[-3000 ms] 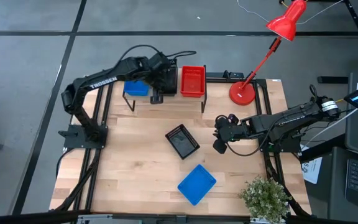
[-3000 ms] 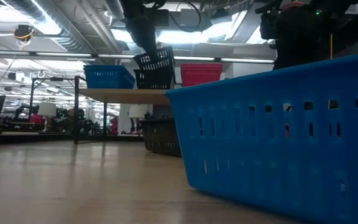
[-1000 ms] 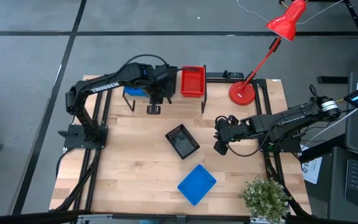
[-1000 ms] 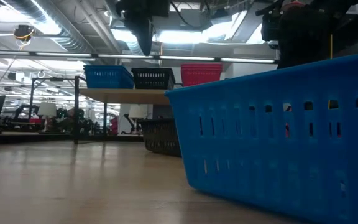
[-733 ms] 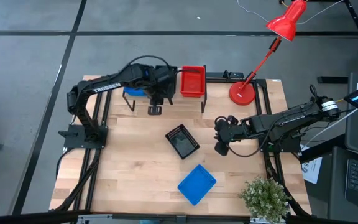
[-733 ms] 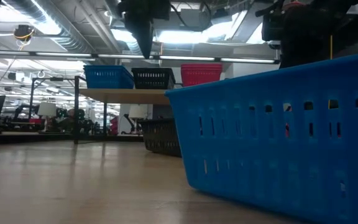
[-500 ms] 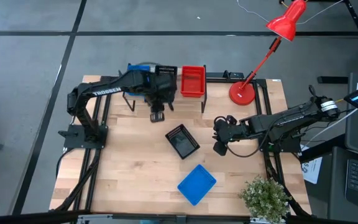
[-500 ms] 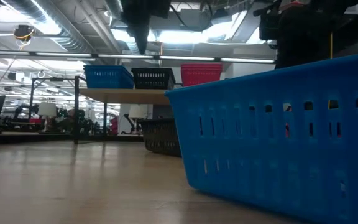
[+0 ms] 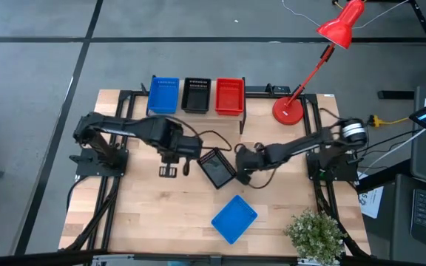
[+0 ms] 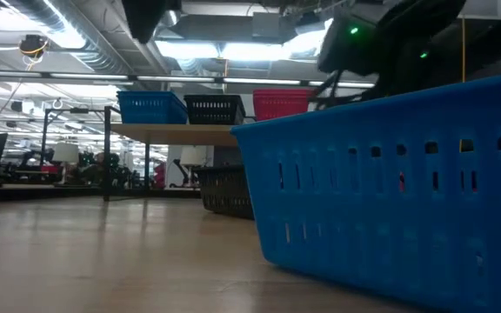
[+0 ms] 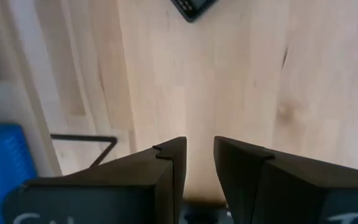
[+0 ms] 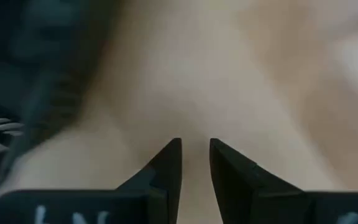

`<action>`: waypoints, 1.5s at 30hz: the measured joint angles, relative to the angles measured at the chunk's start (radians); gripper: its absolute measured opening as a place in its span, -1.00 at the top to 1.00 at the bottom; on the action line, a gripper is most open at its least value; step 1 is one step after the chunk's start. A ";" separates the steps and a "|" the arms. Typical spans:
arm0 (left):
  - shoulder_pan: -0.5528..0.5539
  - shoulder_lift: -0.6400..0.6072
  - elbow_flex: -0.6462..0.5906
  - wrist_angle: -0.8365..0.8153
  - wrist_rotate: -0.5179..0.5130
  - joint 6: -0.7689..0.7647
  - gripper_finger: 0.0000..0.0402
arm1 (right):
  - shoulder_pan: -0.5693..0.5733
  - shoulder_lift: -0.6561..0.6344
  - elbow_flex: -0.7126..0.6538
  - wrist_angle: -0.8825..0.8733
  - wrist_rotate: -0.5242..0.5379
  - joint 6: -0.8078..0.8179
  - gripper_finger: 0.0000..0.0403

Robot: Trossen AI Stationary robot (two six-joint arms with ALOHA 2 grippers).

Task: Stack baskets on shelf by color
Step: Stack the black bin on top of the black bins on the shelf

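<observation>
The shelf's black basket (image 9: 197,94) is closer to my left gripper. My right gripper should move back and leave the lone black basket (image 9: 217,168) for my left gripper to pick up.
On the shelf (image 9: 197,112) at the far edge stand blue baskets (image 9: 164,94), black baskets (image 9: 195,94) and red baskets (image 9: 229,96), side by side. How many are in each stack I cannot tell. One black basket (image 9: 217,168) rests flat on the table's middle, and a blue basket (image 9: 234,219) lies nearer the near edge. My left gripper (image 9: 170,171) hovers left of the lone black basket, its fingers a little apart (image 11: 199,155). My right gripper (image 9: 242,176) hangs just right of that basket, slightly open (image 12: 195,158). The basket shows blurred beside it (image 12: 17,93).
A red desk lamp (image 9: 288,109) stands at the far right corner and a potted plant (image 9: 315,233) at the near right corner. In the low view the blue basket (image 10: 390,183) fills the foreground. Bare wood lies left of and in front of my left gripper.
My left gripper has drawn back from the shelf toward the near edge and now hovers left of the lone black basket; the black stack on the shelf is uncovered. My right gripper has come down toward the table, with only a small move sideways, beside that black basket.
</observation>
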 joint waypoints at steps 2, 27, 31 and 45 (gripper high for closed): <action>-0.006 -0.033 0.000 0.004 0.000 -0.010 0.63 | -0.002 0.056 0.033 0.053 -0.034 -0.032 0.60; -0.122 -0.316 -0.658 0.817 0.059 -0.273 0.63 | -0.007 0.151 0.492 -0.558 -0.316 -0.189 0.60; -0.177 -0.296 -0.690 0.953 0.004 -0.276 0.63 | 0.001 0.151 0.492 -0.799 -0.399 -0.180 0.60; -0.239 -0.094 -0.689 1.132 -0.103 -0.280 0.63 | 0.050 -0.103 0.260 -0.943 -0.383 -0.006 0.60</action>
